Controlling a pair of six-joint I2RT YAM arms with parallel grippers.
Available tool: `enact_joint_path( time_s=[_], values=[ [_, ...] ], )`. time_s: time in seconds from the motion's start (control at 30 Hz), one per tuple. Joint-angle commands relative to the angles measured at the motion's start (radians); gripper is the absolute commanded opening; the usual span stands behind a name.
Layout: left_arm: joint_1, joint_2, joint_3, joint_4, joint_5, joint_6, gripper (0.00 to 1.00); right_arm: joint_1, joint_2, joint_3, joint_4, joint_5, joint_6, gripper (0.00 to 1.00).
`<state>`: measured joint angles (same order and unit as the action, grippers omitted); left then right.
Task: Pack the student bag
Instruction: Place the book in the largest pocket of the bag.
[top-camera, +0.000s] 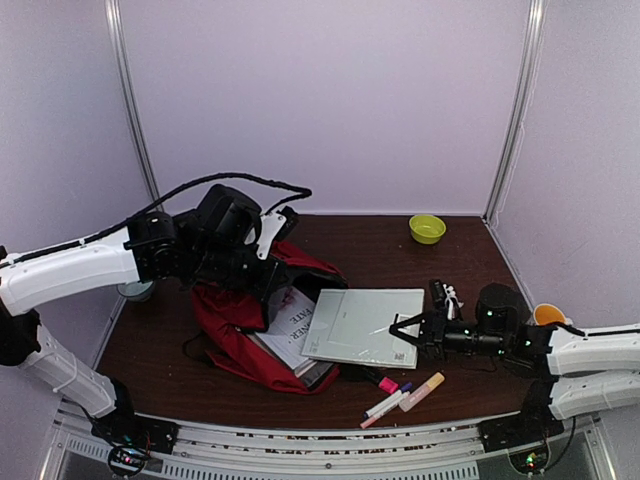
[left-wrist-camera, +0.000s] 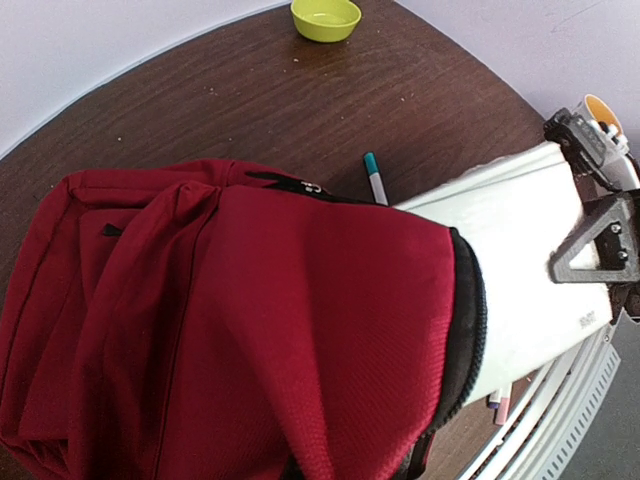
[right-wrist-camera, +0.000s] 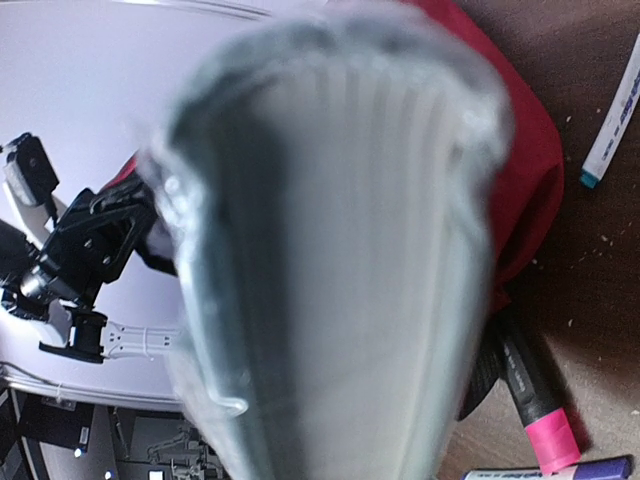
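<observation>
The white book's free edge (top-camera: 314, 323) points at the bag's opening (top-camera: 286, 312) below the bag's raised flap, so the robot's right gripper goes on sliding the white book in until it is inside.
The dark-red student bag (top-camera: 215, 325) lies open at the left of the table, and in the left wrist view the student bag (left-wrist-camera: 250, 320) fills the lower left of the picture. My left gripper (top-camera: 258, 272) is shut on its upper flap and holds it raised; the fingers are hidden under the fabric. A white plastic-wrapped book (top-camera: 362, 325) is held in the air with its left edge at the bag's mouth. My right gripper (top-camera: 400, 328) is shut on the book's right edge. The book (right-wrist-camera: 330, 250) blurs most of the right wrist view. Another printed book (top-camera: 290, 322) lies inside the bag.
A pink highlighter (top-camera: 383, 383), a purple marker (top-camera: 405, 388) and a peach marker (top-camera: 422, 391) lie near the front edge. A teal-capped pen (left-wrist-camera: 375, 180) lies behind the book. A green bowl (top-camera: 427, 228) sits at the back and an orange cup (top-camera: 548, 313) at the right.
</observation>
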<state>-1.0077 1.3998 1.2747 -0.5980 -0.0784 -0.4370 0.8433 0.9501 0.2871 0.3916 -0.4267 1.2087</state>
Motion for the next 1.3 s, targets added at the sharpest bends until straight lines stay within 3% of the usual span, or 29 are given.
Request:
enact_joint_path(
  time_s=[0.0,0.3,0.47,0.7,1.0,1.27],
  values=[
    [-0.013,-0.023,0.052,0.115,0.049,-0.005,0.00,0.039,0.085,0.112,0.226,0.141,0.005,0.00],
    [-0.020,-0.027,0.023,0.120,0.052,-0.018,0.00,0.080,0.251,0.170,0.452,0.137,0.071,0.00],
    [-0.021,-0.030,0.025,0.144,0.069,-0.025,0.00,0.119,0.325,0.237,0.473,0.163,0.068,0.00],
    [-0.022,-0.048,0.026,0.151,0.075,-0.030,0.00,0.180,0.396,0.291,0.476,0.339,0.073,0.00],
    [-0.022,-0.073,0.022,0.163,0.111,-0.034,0.00,0.227,0.571,0.373,0.582,0.421,0.074,0.00],
    [-0.022,-0.094,0.008,0.184,0.132,-0.042,0.00,0.247,0.634,0.505,0.432,0.474,-0.037,0.00]
  ],
)
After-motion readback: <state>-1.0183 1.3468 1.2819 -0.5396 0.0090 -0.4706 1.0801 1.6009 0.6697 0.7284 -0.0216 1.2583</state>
